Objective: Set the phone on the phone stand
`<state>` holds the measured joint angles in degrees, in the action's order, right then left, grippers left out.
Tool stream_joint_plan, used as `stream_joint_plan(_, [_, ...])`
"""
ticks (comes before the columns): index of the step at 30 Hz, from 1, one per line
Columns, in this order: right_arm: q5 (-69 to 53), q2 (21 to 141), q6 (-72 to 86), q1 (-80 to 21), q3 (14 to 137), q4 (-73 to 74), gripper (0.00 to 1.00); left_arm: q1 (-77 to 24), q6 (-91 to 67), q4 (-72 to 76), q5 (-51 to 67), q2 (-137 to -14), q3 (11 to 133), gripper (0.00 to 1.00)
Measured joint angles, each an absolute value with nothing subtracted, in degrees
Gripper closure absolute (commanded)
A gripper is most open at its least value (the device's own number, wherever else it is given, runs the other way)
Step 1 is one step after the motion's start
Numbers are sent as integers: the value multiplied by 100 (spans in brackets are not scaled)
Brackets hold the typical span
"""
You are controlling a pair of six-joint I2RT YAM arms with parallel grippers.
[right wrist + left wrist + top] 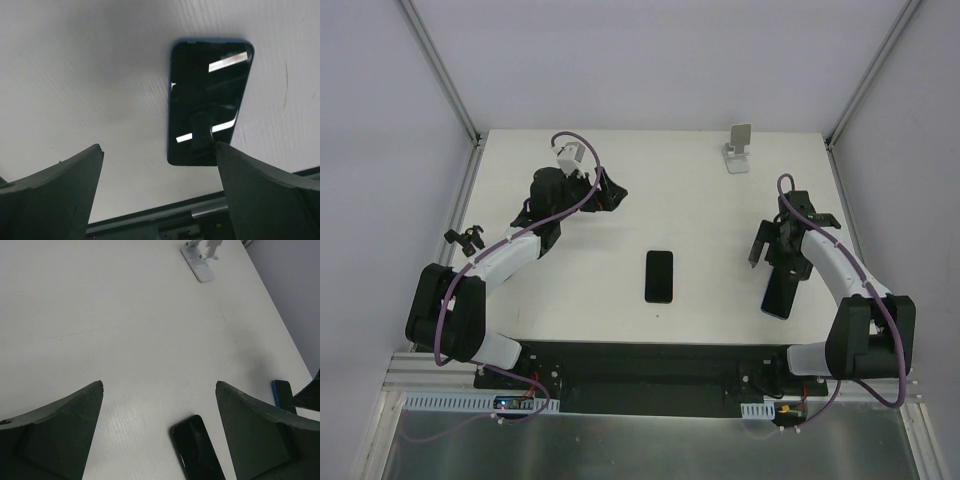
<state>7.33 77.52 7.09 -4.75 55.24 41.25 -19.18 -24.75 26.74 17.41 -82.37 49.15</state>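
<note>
My right gripper's fingers are open across the blue-edged phone's narrow width (780, 294). I should keep moving down and centring until the long edges (170, 107) of the phone are between the fingers, and then close.
A black phone (659, 276) lies flat at the table's middle; its far end shows in the left wrist view (197, 450). A second dark phone with a blue edge (780, 294) lies flat near the front right and shows in the right wrist view (210, 100). The white phone stand (739, 148) stands at the back right, empty, and also shows in the left wrist view (200, 260). My left gripper (605, 192) is open and empty over the back left, apart from both phones. My right gripper (778, 262) is open, hovering just above the blue-edged phone.
The white table (700, 215) ends in a black front rail (650, 355). Grey walls and frame posts close the back and sides. A small black clip (468, 238) sits at the left edge.
</note>
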Motion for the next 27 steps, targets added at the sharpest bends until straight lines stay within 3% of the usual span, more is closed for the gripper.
stream_joint_plan(17, [456,8357,213,534,5107,4348,3,-1918,-2294,2445,1594,-8237,4915,6])
stream_joint_plan(27, [54,8781,-128,617,5113,4222,3,-1918,-2290,2414,1594,-8237,4915,6])
